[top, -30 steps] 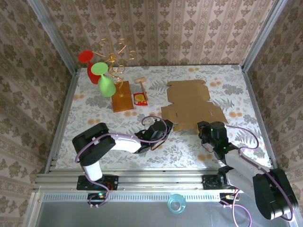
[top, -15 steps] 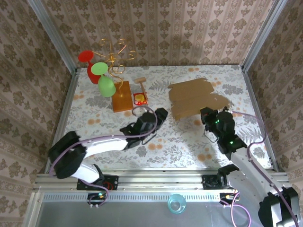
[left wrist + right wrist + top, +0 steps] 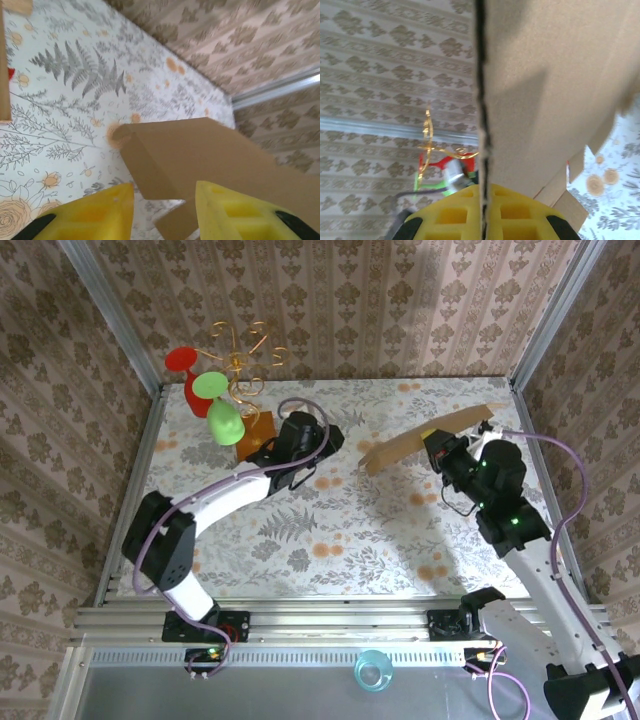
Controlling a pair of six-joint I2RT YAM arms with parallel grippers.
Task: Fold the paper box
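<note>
My right gripper is holding the paper box, which stands tilted up (image 3: 404,445), so my left gripper should move back while my right gripper sets its base down nearer the front (image 3: 397,502).
The paper box (image 3: 440,432) is a flat brown cardboard sheet lifted off the table at the back right, tilted and seen nearly edge-on. My right gripper (image 3: 432,447) is shut on its near edge; in the right wrist view the sheet's edge (image 3: 481,100) runs straight down between the yellow pads (image 3: 520,215). My left gripper (image 3: 332,436) is stretched to the back middle, just left of the sheet's low end. In the left wrist view its yellow fingers (image 3: 95,212) stand apart, with a corner and flap of the paper box (image 3: 200,155) just ahead of the gap, untouched.
A gold wire stand (image 3: 240,360) with a red and a green glass (image 3: 222,415) rises at the back left, on an orange-brown wooden board (image 3: 258,428) that my left arm partly covers. Patterned walls close in the back and both sides of the floral table (image 3: 330,530).
The right gripper shut on the cardboard and raised it from flat on the table to a steep tilt. The left arm swung from the table's middle toward the back, and its jaws opened.
</note>
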